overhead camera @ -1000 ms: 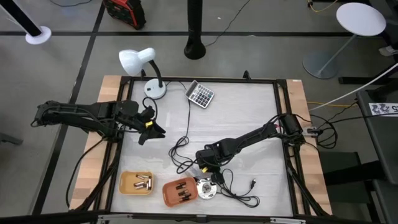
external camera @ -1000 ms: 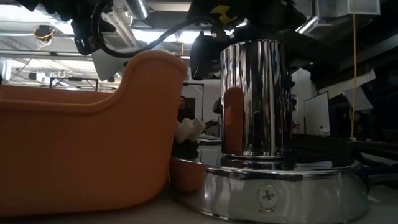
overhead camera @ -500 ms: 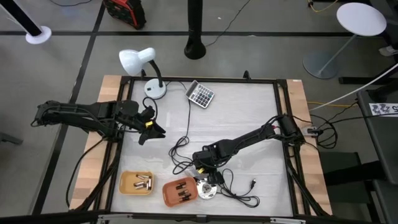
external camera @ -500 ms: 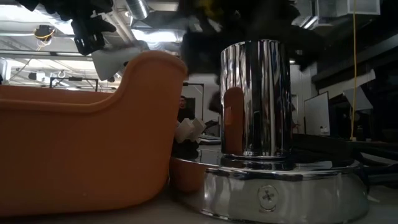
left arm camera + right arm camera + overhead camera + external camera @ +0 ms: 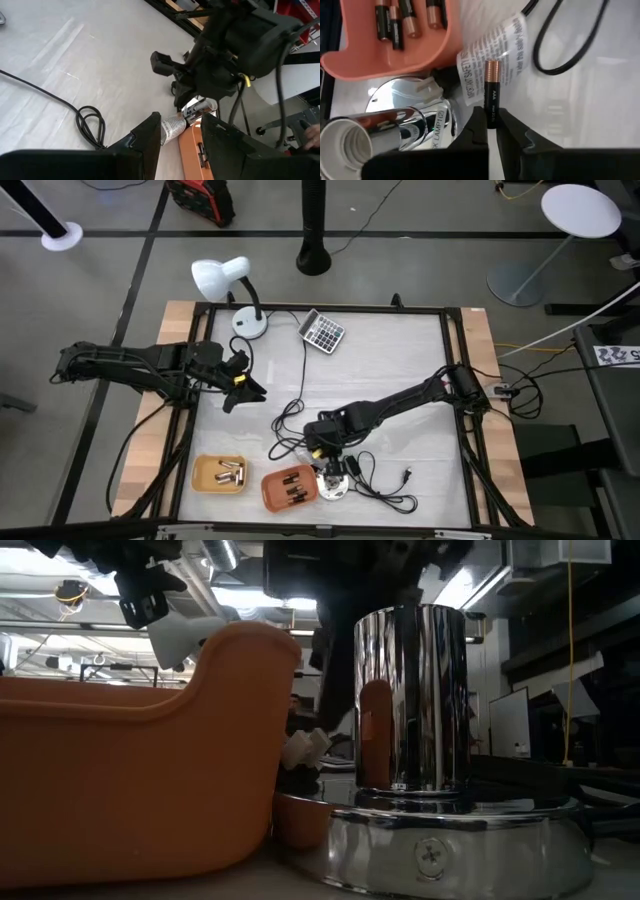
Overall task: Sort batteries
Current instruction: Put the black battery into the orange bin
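The black battery's copper end (image 5: 493, 71) matches the batteries in the orange tray (image 5: 290, 489), so my right gripper should go on carrying the black battery until it is hanging over that tray.
My right gripper (image 5: 327, 456) hovers over the table's near middle, beside the chrome lamp base (image 5: 332, 483), shut on one thin black battery with a copper end (image 5: 491, 85). More dark batteries (image 5: 405, 20) lie in the orange tray (image 5: 290, 488). Silvery batteries (image 5: 232, 475) lie in the tan tray (image 5: 205, 473). My left gripper (image 5: 250, 390) waits open over the table's left part, its fingers (image 5: 150, 140) around nothing. My right gripper (image 5: 491, 119) pinches the battery's black end (image 5: 491, 111) between its two fingertips. The fingers come steeply from above. The battery sticks out beyond the fingertips in line with them, copper end farthest out, lifted clear above a white printed label (image 5: 500, 47).
Black cables (image 5: 290, 425) loop across the table's middle and near right. A chrome lamp socket (image 5: 370, 132) stands next to the orange tray. A white desk lamp (image 5: 222, 280) and a calculator (image 5: 322, 331) sit at the far edge.
My right gripper has risen from the table beside the chrome lamp base and shifted slightly toward the orange tray. My left arm has kept still.
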